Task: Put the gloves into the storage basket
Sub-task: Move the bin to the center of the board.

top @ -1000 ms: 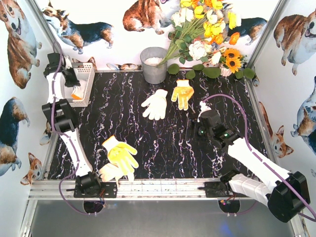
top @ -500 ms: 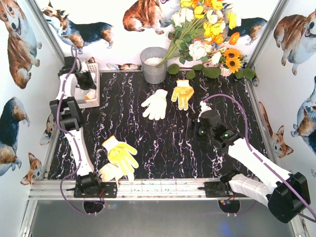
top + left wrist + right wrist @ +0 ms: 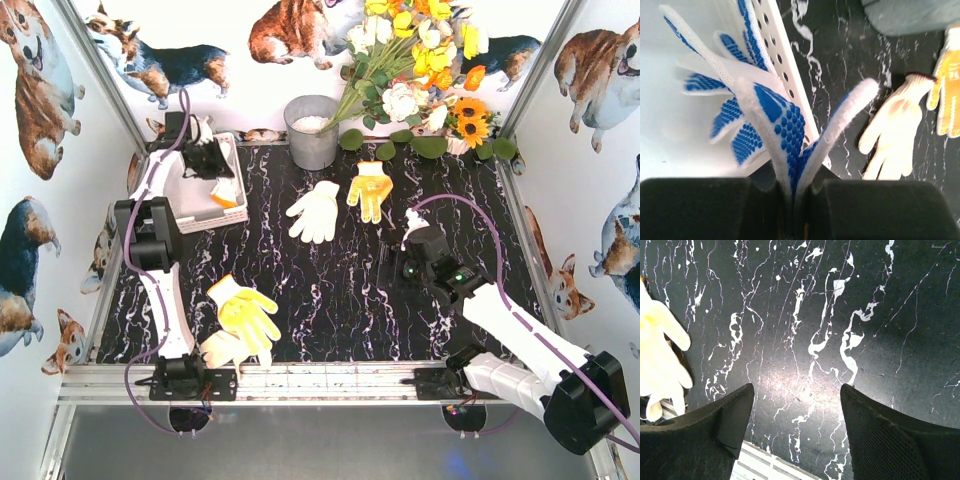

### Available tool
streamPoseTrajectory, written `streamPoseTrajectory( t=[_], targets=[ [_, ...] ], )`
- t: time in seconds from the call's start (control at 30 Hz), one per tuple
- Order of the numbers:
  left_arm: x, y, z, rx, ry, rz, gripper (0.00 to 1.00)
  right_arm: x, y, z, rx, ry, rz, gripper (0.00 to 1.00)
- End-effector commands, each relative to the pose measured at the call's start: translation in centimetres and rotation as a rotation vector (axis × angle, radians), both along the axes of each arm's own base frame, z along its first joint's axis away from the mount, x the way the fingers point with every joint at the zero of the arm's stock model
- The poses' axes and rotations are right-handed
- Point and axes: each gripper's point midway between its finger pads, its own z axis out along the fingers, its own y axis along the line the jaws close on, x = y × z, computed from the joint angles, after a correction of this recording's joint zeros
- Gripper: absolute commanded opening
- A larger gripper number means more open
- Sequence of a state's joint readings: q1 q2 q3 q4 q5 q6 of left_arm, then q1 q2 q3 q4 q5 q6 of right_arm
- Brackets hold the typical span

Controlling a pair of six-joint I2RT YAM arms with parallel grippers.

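My left gripper should first lift the glove (image 3: 782, 117) clear and bring it to my right gripper, because the white glove it holds still hangs next to the basket's perforated side (image 3: 783, 62).
My left gripper (image 3: 792, 185) is shut on a white glove with blue dots (image 3: 785, 125), held over the white storage basket (image 3: 190, 215) at the back left. The glove's folds hang next to the basket's perforated wall (image 3: 772, 55). The held glove's orange cuff is inside the basket. On the table lie a white glove (image 3: 316, 210), a yellow-orange glove (image 3: 370, 188), a yellow glove (image 3: 247, 312) and a white glove (image 3: 222, 348) partly under it. My right gripper (image 3: 390, 262) hangs open over bare tabletop, with nothing between its fingers (image 3: 735, 415).
A grey metal bucket (image 3: 312, 130) stands at the back centre, with a bunch of artificial flowers (image 3: 420, 70) to its right. Printed walls close in the table on the left, back and right. A pale glove (image 3: 657, 355) shows at the left edge of the right wrist view.
My left gripper has swung to the right along the back wall with the glove. The basket has shifted right and turned with it. The right arm has stayed still.
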State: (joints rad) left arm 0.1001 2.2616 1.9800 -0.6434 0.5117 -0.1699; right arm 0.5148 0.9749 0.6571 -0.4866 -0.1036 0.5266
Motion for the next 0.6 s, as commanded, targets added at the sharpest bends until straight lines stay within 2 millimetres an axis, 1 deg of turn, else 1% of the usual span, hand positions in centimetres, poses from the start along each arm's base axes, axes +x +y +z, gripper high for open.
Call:
streamPoseTrajectory(
  t=[0.0,0.1,0.2,0.4,0.47,0.5,0.57],
  targets=[
    [3.2,3.3,6.6,0.007,-0.191,0.134,0.00,1.1,0.3,1.5,0.037,-0.069,-0.013,0.72],
    [5.1,5.6,8.4,-0.040,-0.256,0.232,0.00,1.0,0.2,1.5,0.036,-0.069,-0.016,0.72],
    [6.6,6.2,9.9,-0.152,-0.302,0.286,0.00,1.0,0.1,1.5,0.032,-0.069,-0.021,0.72],
    [8.3,4.7,11.5,-0.334,-0.337,0.312,0.00,1.0,0.0,1.4,0.028,-0.068,-0.024,0.72],
    [8.5,4.1,11.9,-0.361,-0.342,0.305,0.00,1.1,0.2,1.3,0.030,-0.063,-0.021,0.72],
    [8.6,3.6,12.0,-0.371,-0.341,0.300,0.00,1.2,0.2,1.3,0.031,-0.062,-0.020,0.72],
    [8.5,2.0,12.3,-0.396,-0.336,0.273,0.00,1.2,0.3,1.1,0.032,-0.059,-0.020,0.72]
  ],
)
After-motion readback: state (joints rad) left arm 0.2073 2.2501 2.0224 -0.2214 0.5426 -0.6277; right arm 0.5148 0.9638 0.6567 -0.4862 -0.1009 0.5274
